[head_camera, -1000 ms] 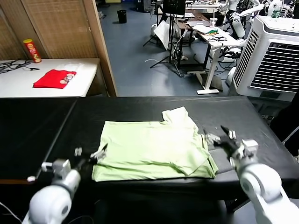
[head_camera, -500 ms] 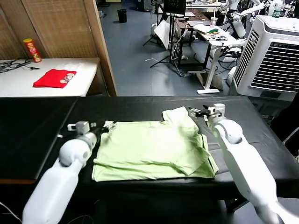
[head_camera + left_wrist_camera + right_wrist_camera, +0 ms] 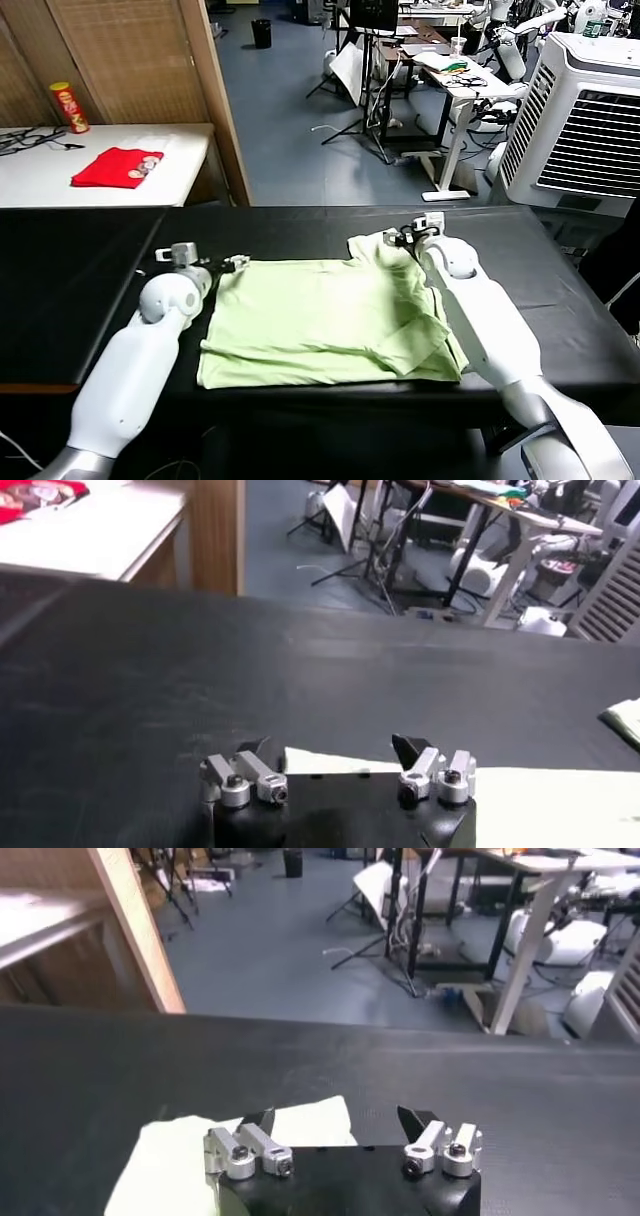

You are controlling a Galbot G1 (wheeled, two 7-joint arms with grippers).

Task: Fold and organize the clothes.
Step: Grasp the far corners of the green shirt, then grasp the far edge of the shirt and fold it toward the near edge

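I expect the limp sleeve (image 3: 371,247) to bunch up when I fold the T-shirt over, because the sleeve sticks out past the T-shirt's far edge (image 3: 300,264).
The clothes, one pale green T-shirt (image 3: 320,320), lie folded flat on the black table (image 3: 90,290), with a sleeve sticking out at the far right corner (image 3: 375,247). My left gripper (image 3: 236,264) is open at the shirt's far left corner. In the left wrist view, the left gripper (image 3: 335,752) has a strip of the T-shirt (image 3: 320,764) lying between its fingers. My right gripper (image 3: 402,237) is open at the far right sleeve. In the right wrist view, the right gripper (image 3: 337,1120) has the T-shirt's pale cloth (image 3: 300,1122) under its one finger. Neither gripper holds anything.
A small red garment (image 3: 115,167) and a red can (image 3: 68,108) sit on the white side table (image 3: 180,170) at the back left. A wooden partition (image 3: 215,110) stands behind the table. A white air cooler (image 3: 585,120) stands at the back right.
Both arms have swung from the table's near edge out to the shirt's far corners, the left to the far left corner and the right to the sleeve. Both stayed open.
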